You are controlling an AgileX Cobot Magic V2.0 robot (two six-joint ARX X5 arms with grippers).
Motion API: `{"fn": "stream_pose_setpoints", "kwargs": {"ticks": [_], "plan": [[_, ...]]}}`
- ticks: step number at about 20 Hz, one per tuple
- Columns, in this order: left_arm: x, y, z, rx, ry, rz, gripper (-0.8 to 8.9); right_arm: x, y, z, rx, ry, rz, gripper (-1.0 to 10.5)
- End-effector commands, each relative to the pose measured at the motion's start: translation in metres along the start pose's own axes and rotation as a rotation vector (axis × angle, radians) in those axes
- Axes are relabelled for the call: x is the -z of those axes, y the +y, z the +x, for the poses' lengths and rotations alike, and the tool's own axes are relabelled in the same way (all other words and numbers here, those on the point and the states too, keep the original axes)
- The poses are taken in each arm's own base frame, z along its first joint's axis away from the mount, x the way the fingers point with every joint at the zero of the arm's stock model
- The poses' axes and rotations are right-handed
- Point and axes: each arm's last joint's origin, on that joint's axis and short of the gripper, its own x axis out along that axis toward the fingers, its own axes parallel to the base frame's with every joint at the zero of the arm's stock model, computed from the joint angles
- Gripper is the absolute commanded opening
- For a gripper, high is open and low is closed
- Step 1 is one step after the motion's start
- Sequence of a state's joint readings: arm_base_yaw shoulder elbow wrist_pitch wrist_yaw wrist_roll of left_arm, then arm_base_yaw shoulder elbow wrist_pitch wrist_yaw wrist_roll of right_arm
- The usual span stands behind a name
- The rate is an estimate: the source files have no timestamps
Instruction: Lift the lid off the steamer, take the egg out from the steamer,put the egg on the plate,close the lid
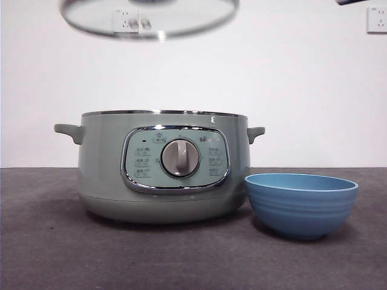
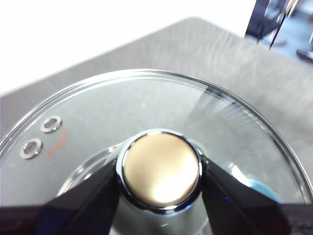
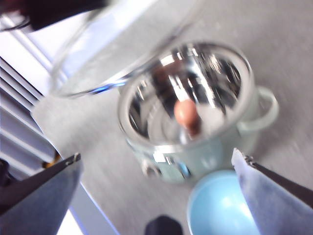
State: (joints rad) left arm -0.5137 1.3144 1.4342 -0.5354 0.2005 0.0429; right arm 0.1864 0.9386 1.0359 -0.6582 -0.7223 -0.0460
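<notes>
The egg sits beside only its dark reflection (image 3: 194, 128) in the shiny bowl, so the steamer (image 1: 164, 166) will be empty when I lift the egg out.
The sage-green steamer (image 1: 163, 166) stands uncovered on the table, its dial facing the front camera. High above it hangs the glass lid (image 1: 148, 18), cut off by the picture's top edge. My left gripper (image 2: 160, 171) is shut on the lid's knob (image 2: 161, 169), one black jaw on each side. In the right wrist view, a brown egg (image 3: 186, 113) lies inside the steamer's shiny bowl (image 3: 190, 93). My right gripper (image 3: 156, 164) hovers open, high above the steamer and the blue bowl (image 3: 220, 208). The bowl (image 1: 300, 204) sits just right of the steamer.
A white wall with power sockets (image 1: 376, 19) stands behind the table. The grey tabletop (image 1: 48, 241) stretches to the left and in front of the steamer. A dark arm tip (image 1: 351, 2) shows at the upper right corner.
</notes>
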Motion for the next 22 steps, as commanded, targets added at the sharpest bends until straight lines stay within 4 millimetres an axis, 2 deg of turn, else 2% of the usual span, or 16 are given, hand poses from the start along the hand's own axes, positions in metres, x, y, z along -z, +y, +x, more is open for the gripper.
{"fn": "stream_pose_setpoints", "kwargs": {"ticks": [1,5,8,9,14,15,19,22], "plan": [[-0.012,-0.012,-0.06,-0.024,-0.109,0.001,-0.08,-0.008,0.0,0.014,-0.014,-0.024,0.028,5.6],[-0.001,-0.027,-0.142,-0.093,-0.174,0.001,-0.08,-0.017,0.0,0.061,-0.04,0.009,0.02,5.6],[0.015,-0.035,-0.188,-0.145,-0.209,-0.012,-0.08,-0.026,0.003,0.11,0.0,0.105,-0.014,5.6],[0.02,-0.037,-0.198,-0.153,-0.216,-0.013,-0.08,-0.029,0.003,0.122,0.01,0.126,-0.025,5.6],[0.036,-0.042,-0.227,-0.189,-0.221,-0.022,-0.08,-0.043,0.005,0.179,0.047,0.235,-0.066,5.5],[0.04,-0.043,-0.232,-0.202,-0.216,-0.025,-0.08,-0.045,0.007,0.197,0.064,0.282,-0.09,5.3],[0.047,-0.044,-0.236,-0.204,-0.178,-0.028,-0.08,-0.046,0.011,0.258,0.126,0.442,-0.178,5.4],[0.048,-0.044,-0.236,-0.201,-0.169,-0.029,-0.08,-0.034,0.005,0.285,0.164,0.5,-0.2,5.4]]}}
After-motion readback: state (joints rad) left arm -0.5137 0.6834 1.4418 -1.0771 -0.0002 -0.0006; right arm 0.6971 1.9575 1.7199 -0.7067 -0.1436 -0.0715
